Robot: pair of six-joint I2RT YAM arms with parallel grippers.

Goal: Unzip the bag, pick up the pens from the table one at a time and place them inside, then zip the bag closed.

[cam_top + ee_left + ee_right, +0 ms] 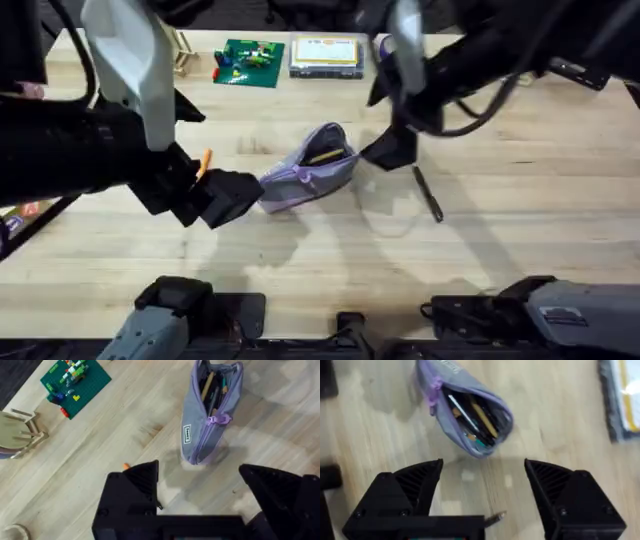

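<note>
The bag's opening (326,157) will stay wide enough when I put the black pen in next, because the lavender bag's open end is unzipped and its sides (336,174) stand apart.
The lavender bag (308,168) lies mid-table on its side. Its zipper is open at the far end, and several pens and pencils show inside (212,387). The purple zipper pull (218,420) sits about halfway along. An orange pen (205,162) lies left of the bag, mostly hidden behind my left gripper (232,196). That gripper is open above the table, just off the bag's near end (200,482). A black pen (428,193) lies on the table to the right. My right gripper (392,150) hovers open beside the bag's mouth (482,485), with nothing between its fingers.
A green brick baseplate (250,62) and a flat clear plastic box (326,55) sit along the table's far edge. A small wooden rack (20,430) stands at the far left. Bare wood (330,260) stretches in front of the bag.
</note>
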